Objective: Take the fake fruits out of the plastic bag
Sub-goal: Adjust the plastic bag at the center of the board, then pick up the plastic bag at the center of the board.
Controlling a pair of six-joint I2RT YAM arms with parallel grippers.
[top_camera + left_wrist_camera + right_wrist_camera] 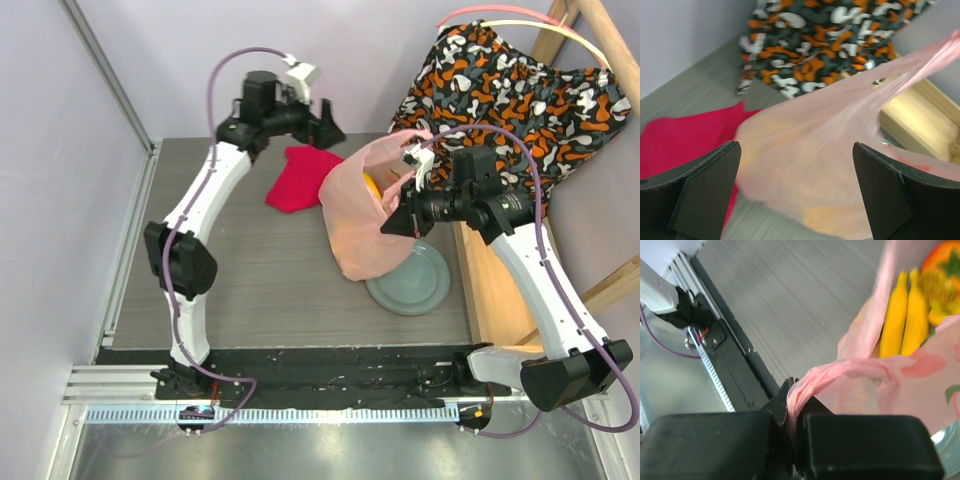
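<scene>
A yellow patch (820, 219) can be seen low down through the thin plastic bag (362, 225). I expect another yellow fruit to be hidden there when I open the bag.
The pale-pink plastic bag (355, 215) hangs lifted over the table, its bottom near the grey-green plate (425, 285). My right gripper (392, 224) is shut on a bunched edge of the bag (805, 385). Inside the open mouth I see yellow bananas (902, 315) and an orange round fruit (945, 260); a yellow fruit shows at the mouth in the top view (372, 184). My left gripper (322, 125) is open and empty, up at the back left of the bag, which takes up the middle and right of its wrist view (815, 150).
A red cloth (296, 180) lies on the table behind the bag. A patterned orange-black cloth (500, 85) drapes over a wooden frame (490, 290) on the right. A black rail runs along the table's near edge (330, 365).
</scene>
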